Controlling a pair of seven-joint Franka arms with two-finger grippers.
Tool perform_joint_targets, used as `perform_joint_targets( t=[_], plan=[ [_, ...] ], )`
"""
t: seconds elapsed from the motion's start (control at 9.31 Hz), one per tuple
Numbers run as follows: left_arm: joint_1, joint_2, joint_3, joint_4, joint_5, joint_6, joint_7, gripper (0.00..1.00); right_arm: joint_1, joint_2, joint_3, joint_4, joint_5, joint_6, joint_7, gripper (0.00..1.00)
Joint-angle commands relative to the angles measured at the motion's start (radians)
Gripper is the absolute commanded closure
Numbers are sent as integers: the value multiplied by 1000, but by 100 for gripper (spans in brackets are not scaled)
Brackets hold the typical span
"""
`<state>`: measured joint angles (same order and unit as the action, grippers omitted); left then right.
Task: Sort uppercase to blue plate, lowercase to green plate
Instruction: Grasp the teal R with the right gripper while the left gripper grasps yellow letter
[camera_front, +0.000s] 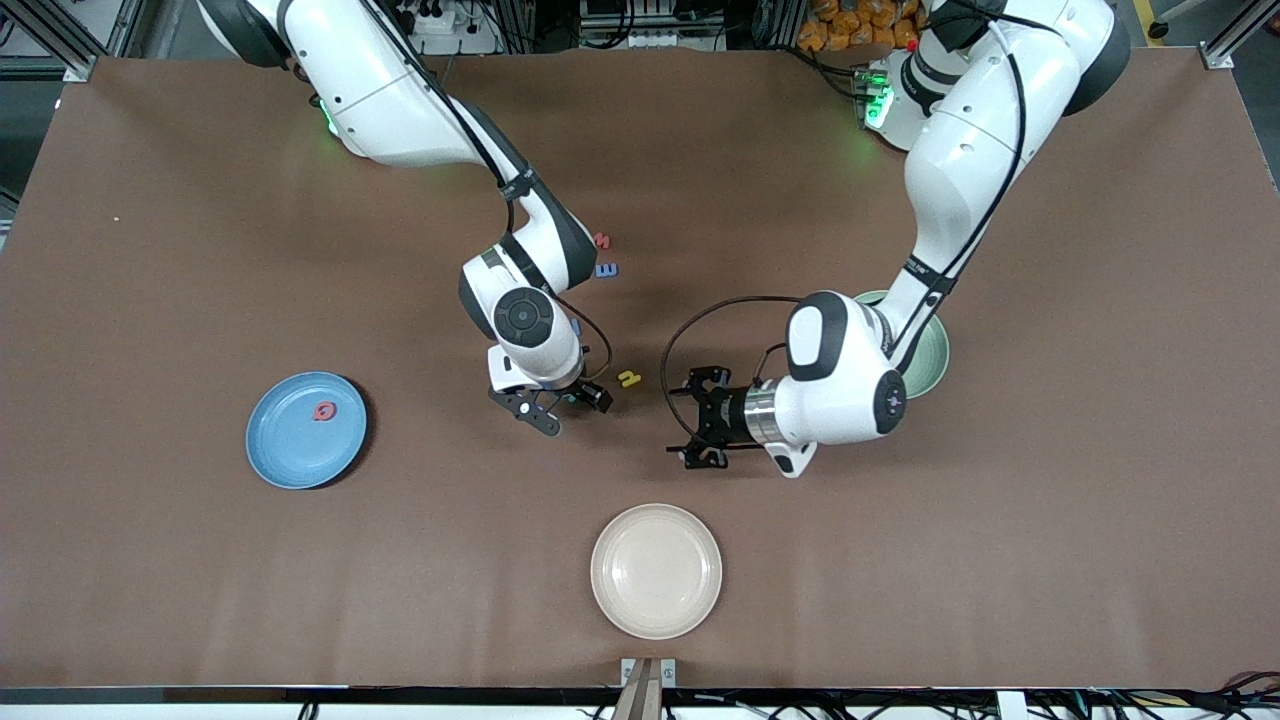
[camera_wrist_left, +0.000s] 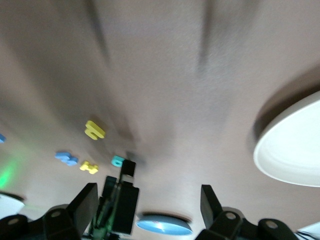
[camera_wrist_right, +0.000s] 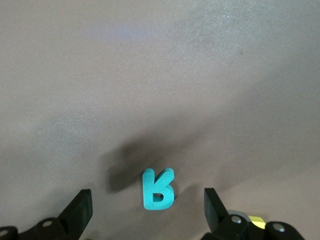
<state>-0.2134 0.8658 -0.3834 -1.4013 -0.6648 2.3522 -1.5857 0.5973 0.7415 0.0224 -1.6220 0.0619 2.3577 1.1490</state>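
The small yellow letter is close beside my right gripper over the teal R (camera_wrist_right: 157, 189), so my left gripper should wait until my right gripper moves away and then take the yellow letter (camera_front: 630, 378).
My right gripper (camera_front: 570, 405) hangs open low over the mid-table, its fingers either side of the teal R (camera_wrist_right: 158, 189) without touching it. The blue plate (camera_front: 290, 445), toward the right arm's end, holds the red Q (camera_front: 323, 411). Beside the right gripper lies a small yellow letter (camera_front: 628, 378). A small red letter (camera_front: 602, 240) and a small blue one (camera_front: 607, 270) lie farther from the front camera. My left gripper (camera_front: 688, 420) is open and empty, pointing sideways at the right gripper. The left arm covers most of the green plate (camera_front: 935, 360). The left wrist view shows a yellow H (camera_wrist_left: 89, 167) and a blue letter (camera_wrist_left: 66, 158).
A cream plate (camera_front: 655, 570) sits near the table's front edge, nearer the front camera than both grippers. The two grippers are close together over the middle of the table.
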Motion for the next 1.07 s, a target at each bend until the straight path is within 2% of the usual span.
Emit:
perform_joint_targets(
  t=[0.0, 0.21, 0.32, 0.43, 0.54, 0.64, 0.97],
  plan=[
    [12, 35, -8, 16, -68, -1, 73, 9, -5, -25, 4, -38, 19, 14, -18, 2],
    [3, 58, -41, 15, -96, -2, 197, 7, -2, -21, 4, -38, 19, 17, -17, 4],
    [6, 56, -60, 13, -102, -8, 264, 0, -1, -18, 4, -39, 19, 18, -11, 19],
    [3, 58, -77, 10, -108, -10, 286, 0, -1, -16, 4, -38, 19, 26, -5, 58],
    [-9, 58, -77, 5, -107, -14, 356, 0, -1, -11, 4, -39, 19, 40, -2, 89],
    [-12, 67, -78, 5, -116, -52, 374, 0, 1, -10, 4, -39, 19, 49, -2, 100],
    [-29, 108, -78, 7, -144, -59, 381, 0, -4, -19, 2, -39, 19, 48, 0, 100]
  ],
)
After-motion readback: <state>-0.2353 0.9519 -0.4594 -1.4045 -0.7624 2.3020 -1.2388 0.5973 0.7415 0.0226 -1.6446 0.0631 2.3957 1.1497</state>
